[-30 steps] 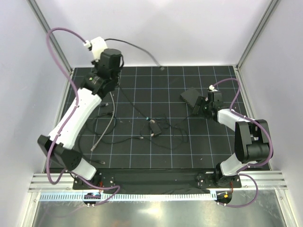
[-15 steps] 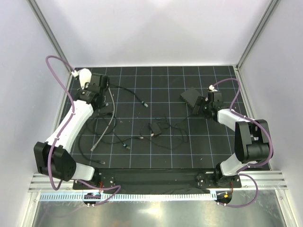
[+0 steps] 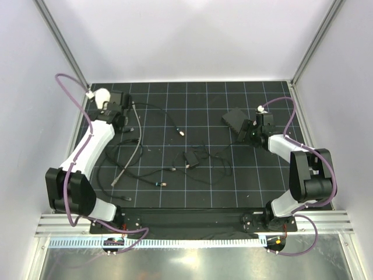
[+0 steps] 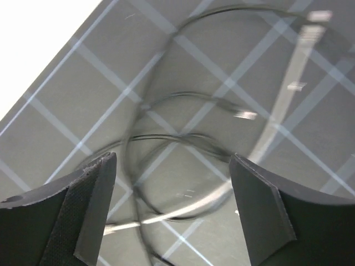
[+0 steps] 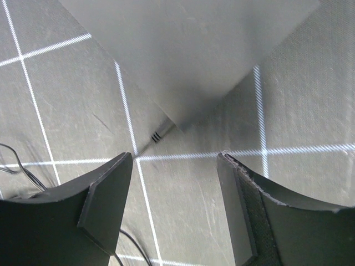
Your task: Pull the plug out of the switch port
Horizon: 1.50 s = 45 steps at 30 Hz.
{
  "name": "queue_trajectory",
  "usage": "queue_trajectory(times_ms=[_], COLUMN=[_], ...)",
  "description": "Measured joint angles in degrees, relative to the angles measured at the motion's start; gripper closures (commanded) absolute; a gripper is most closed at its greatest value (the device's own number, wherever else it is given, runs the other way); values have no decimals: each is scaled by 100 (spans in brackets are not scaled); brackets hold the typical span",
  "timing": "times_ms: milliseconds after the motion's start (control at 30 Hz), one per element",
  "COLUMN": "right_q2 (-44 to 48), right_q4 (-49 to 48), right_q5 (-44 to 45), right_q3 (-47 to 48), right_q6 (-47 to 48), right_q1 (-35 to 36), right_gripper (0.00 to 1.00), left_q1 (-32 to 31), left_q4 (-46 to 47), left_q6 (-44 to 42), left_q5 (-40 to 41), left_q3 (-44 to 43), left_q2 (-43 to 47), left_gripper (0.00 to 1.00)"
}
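Note:
I should push the box square with my two grippers, one on each side, before the pull, because the switch box is slanted on the mat.
The flat black switch box lies at the right back of the mat; its ports do not show from above. In the right wrist view only a corner of the box appears, with a thin lead at that corner. My right gripper is open just beside the box, nothing between its fingers. A black cable ends in a pale plug lying loose on the mat, left of the box and apart from it. My left gripper hangs open over blurred cable loops at the far left.
A small black block with thin wires sits mid-mat. A grey cable runs down the left side among black loops. White walls and metal posts close in the mat on three sides.
My left arm dropped from high at the back down to the mat's far left, and its jaws opened, letting go of the black cable. The plug end settled on the mat. The right arm stayed put.

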<state>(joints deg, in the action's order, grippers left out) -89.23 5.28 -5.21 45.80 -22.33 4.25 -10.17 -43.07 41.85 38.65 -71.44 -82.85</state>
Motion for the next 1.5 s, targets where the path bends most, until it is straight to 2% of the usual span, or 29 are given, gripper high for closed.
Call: queue_trajectory(times_ms=[233, 300, 367, 433, 667, 767, 867, 1000, 1200, 1300, 1500], right_q2=[426, 463, 461, 444, -216, -402, -616, -1082, -1392, -1392, -1482], right_q4=[496, 562, 614, 684, 962, 804, 444, -216, -507, -625, -673], right_q5=[258, 297, 339, 352, 173, 9, -216, -503, -490, -437, -407], right_q3=[111, 225, 348, 485, 1696, 1808, 1696, 1386, 1213, 1215, 1281], right_q6=[59, 61, 61, 59, 24, 57, 9, -208, -348, -352, -358], right_q1=[-140, -245, -306, -444, -1029, -1211, -1300, -1305, -1296, -1296, -1296], right_gripper=[26, 26, 25, 25, 24, 23, 23, 23, 23, 23, 24], left_q1=[-1628, -1963, -2190, -2282, -2736, -2942, -3112, -3182, -3136, -3132, -3132], left_q4=[452, 769, 1303, 1801, 2964, 3115, 3189, 3167, 3029, 3029, 3018], left_q6=[-546, -702, -837, -920, -1137, -1263, -1316, -1257, -1082, -933, -704], left_q5=[149, -133, -765, -1408, -3077, -3790, -4291, -4581, -4763, -4826, -4898], left_q3=[-1027, -1139, -1167, -1167, -1687, -2079, -2533, -3062, -4013, -4330, -4581], left_q2=[-341, -459, -636, -868, -2444, -3088, -3689, -4341, -5250, -5604, -6046], left_gripper=[12, 14, 19, 25, 26, 27, 39, 55, 74, 78, 78])
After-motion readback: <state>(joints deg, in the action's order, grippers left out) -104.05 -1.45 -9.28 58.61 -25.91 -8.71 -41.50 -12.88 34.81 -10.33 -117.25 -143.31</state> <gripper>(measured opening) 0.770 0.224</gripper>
